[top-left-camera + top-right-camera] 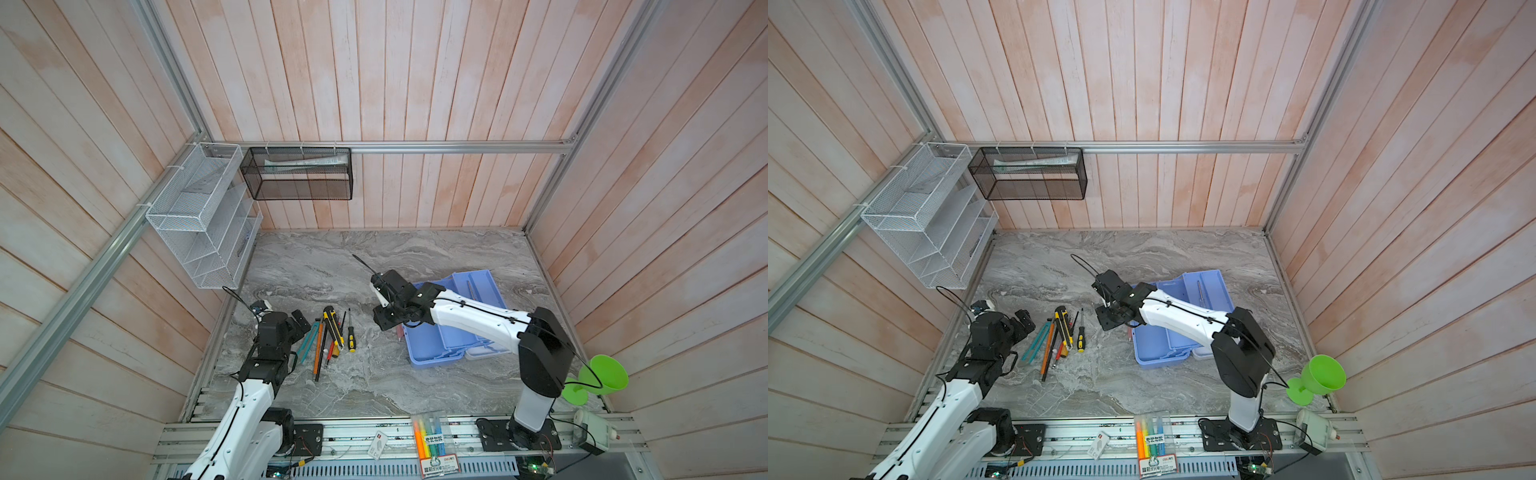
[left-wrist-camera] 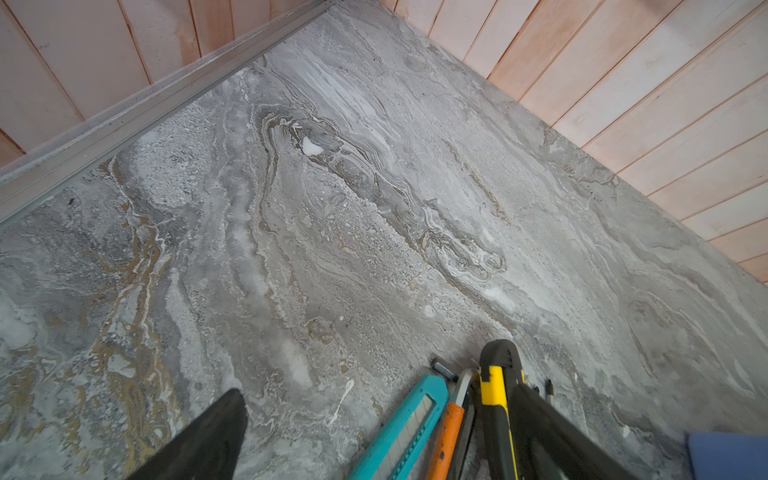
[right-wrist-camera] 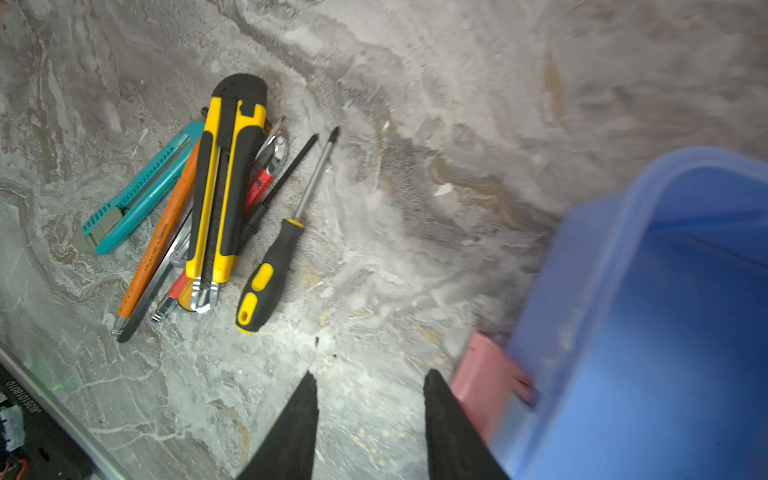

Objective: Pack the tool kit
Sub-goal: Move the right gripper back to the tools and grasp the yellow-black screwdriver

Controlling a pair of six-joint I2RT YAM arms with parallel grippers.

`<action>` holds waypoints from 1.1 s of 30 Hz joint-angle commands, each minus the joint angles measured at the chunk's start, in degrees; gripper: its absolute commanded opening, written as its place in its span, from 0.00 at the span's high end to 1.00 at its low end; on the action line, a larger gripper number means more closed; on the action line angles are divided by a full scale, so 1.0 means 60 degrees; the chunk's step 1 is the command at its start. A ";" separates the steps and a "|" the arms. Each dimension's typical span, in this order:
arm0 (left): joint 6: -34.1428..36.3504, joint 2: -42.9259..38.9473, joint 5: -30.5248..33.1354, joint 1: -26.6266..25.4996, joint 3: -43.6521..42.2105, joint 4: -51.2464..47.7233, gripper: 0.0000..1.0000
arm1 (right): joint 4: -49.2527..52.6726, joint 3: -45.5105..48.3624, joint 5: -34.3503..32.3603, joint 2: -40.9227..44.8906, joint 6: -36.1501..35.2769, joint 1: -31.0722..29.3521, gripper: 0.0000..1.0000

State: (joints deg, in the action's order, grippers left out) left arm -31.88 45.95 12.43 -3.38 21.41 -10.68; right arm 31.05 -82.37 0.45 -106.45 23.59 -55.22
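My right gripper is moving toward the screwdriver's handle (image 1: 351, 339), which lies clear of the yellow-black knife. So it should go on until its open fingers are on both sides of the screwdriver's handle, then close.
The tool kit case (image 1: 428, 353) lies open at the table's right centre, light blue base and raised trays (image 1: 482, 286) showing in both top views (image 1: 1154, 353); a thin metal tool lies in one tray. Its white lid (image 1: 486, 352) peeks out under my right arm. My right gripper (image 1: 384, 322) (image 3: 371, 374) hangs open and empty just left of the case, beside the pink latch (image 3: 482, 382). Loose tools lie in a pile at the left: a yellow-black knife (image 3: 224, 187), a screwdriver (image 3: 270, 266), a teal cutter (image 3: 137, 195) and an orange tool (image 3: 162, 237). My left gripper (image 1: 302, 323) (image 2: 376, 392) stands wide open beside the pile, holding nothing.
A clear pack of highlighters (image 1: 432, 440) and a small white box (image 1: 378, 444) lie on the front rail. A green goblet (image 1: 602, 378) stands at the front right corner. A white mesh rack (image 1: 199, 216) and a black mesh basket (image 1: 299, 174) hang on the back-left walls.
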 commanded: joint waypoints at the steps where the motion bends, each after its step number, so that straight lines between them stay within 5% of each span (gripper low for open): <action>1: 0.0095 -0.0099 0.0014 0.0057 -0.0082 0.0099 0.00 | -0.0342 -0.0371 0.0559 -0.0532 0.0457 -0.0186 0.59; 5: 0.0155 -0.0003 -0.0075 0.0065 -0.0060 0.0167 0.00 | -0.0247 -0.1149 0.1082 -0.1541 0.0286 -0.0329 0.59; 15: 0.0193 0.0031 -0.0144 0.0066 -0.0059 0.0211 0.00 | 0.1242 -0.3370 0.0316 -0.3590 -0.0058 -0.0891 0.57; 33: 0.0215 -0.0130 -0.0197 0.0076 -0.0124 0.0238 0.00 | 0.2286 -0.4145 -0.0371 -0.4424 -0.0006 -0.1168 0.61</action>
State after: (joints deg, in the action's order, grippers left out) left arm -31.42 45.84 11.94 -3.27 21.41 -10.24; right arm 41.87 -106.41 -0.16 -131.79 23.86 -61.93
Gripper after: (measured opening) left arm 0.998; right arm 0.397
